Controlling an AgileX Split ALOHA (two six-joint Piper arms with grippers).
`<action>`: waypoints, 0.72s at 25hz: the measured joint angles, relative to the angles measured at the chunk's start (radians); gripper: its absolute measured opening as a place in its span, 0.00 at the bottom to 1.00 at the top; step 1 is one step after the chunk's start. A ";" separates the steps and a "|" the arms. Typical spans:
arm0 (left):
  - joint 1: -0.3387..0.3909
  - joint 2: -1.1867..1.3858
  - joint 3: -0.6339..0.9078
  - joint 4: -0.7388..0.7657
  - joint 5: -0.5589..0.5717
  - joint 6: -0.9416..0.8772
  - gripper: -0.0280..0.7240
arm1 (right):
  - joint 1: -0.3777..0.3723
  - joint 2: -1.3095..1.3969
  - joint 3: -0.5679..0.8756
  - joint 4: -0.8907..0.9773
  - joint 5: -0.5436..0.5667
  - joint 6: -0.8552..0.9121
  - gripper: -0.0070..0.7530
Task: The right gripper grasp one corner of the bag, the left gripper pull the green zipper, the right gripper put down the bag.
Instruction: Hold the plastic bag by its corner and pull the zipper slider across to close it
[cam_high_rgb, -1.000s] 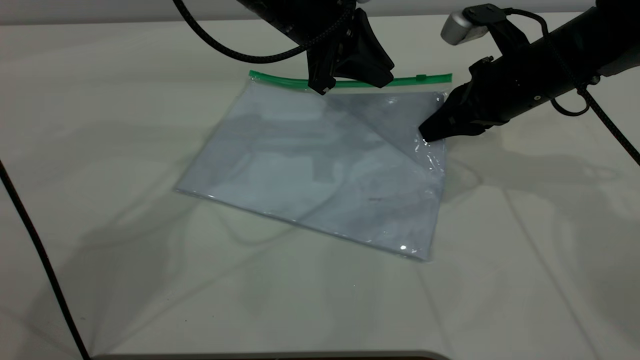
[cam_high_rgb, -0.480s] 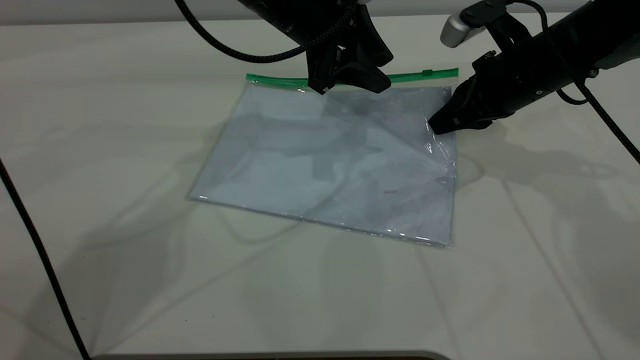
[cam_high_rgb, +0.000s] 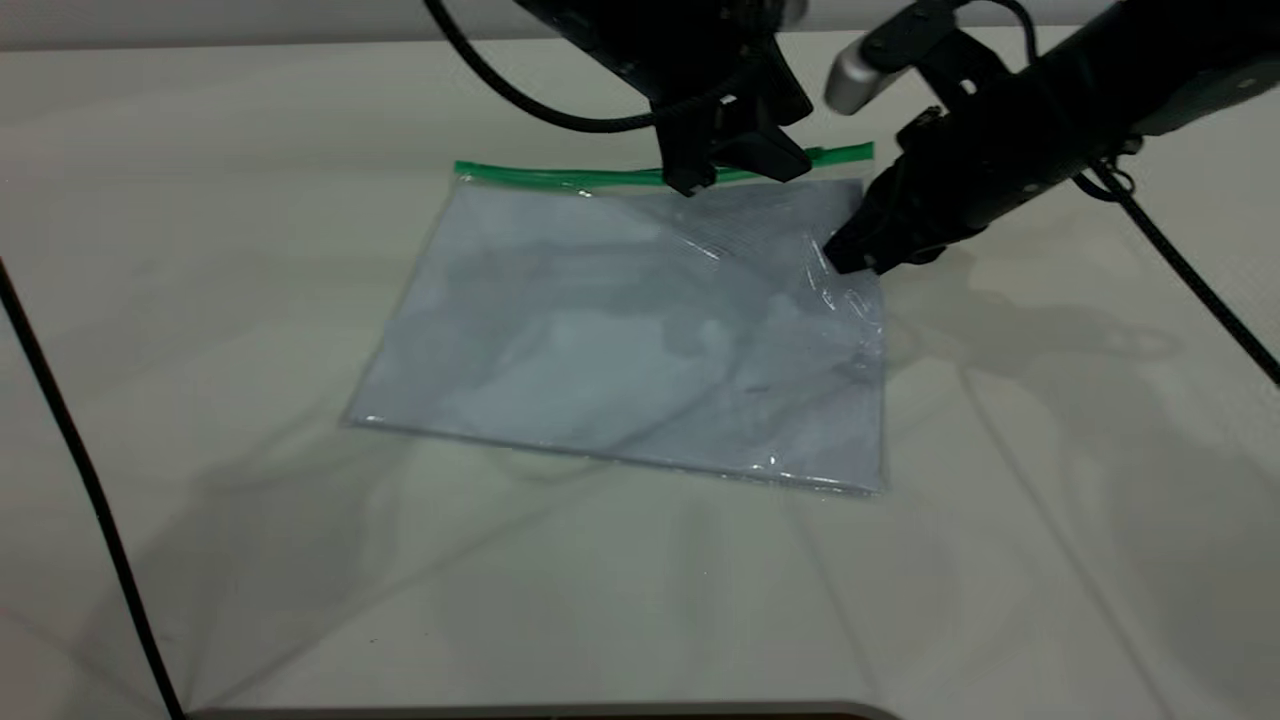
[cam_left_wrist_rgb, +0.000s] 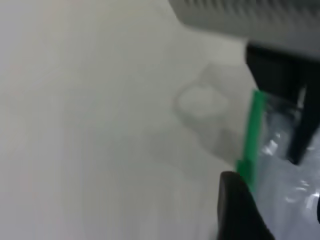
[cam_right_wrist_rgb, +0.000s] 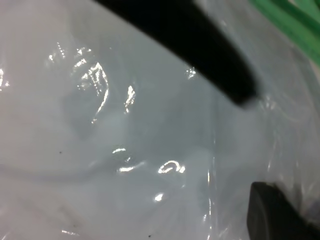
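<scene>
Next, my right gripper raises the bag's corner (cam_high_rgb: 853, 196) first, because the green zipper (cam_left_wrist_rgb: 246, 169) lies flat beside the end of my left gripper's finger. Then my left gripper should close and pull the zipper.
The bag (cam_high_rgb: 620, 330), clear plastic over white sheets, lies flat on the table with the green zipper (cam_high_rgb: 560, 177) along its far edge. The left gripper (cam_high_rgb: 735, 172) stands over the right part of that strip, open, jaws on either side of it. In the left wrist view one fingertip (cam_left_wrist_rgb: 240, 210) sits right beside the green zipper (cam_left_wrist_rgb: 254, 130). The right gripper (cam_high_rgb: 848, 262) is shut on the bag's right edge just below the far right corner, and the film wrinkles there. The right wrist view shows the bag (cam_right_wrist_rgb: 125, 150) and the green zipper (cam_right_wrist_rgb: 290, 20). The slider tab is hidden.
The pale table (cam_high_rgb: 250, 560) stretches out on every side of the bag. A black braided cable (cam_high_rgb: 70, 450) runs down the left side. The right arm's cable (cam_high_rgb: 1190, 270) trails off to the right. The table's front edge (cam_high_rgb: 540, 712) is at the bottom.
The bag has slid left and its near edge has settled flatter. The left gripper has moved right along the green strip towards its end. The right gripper has shifted left with the bag's edge.
</scene>
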 joint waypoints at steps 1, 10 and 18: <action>-0.005 0.000 0.000 0.012 -0.014 0.000 0.63 | 0.006 -0.007 0.000 -0.001 -0.015 0.000 0.06; -0.008 0.000 0.000 0.042 -0.025 0.000 0.63 | 0.023 -0.066 0.001 -0.018 -0.030 -0.001 0.06; -0.008 0.000 0.000 0.043 -0.026 0.000 0.41 | 0.032 -0.067 0.001 -0.018 -0.027 -0.001 0.06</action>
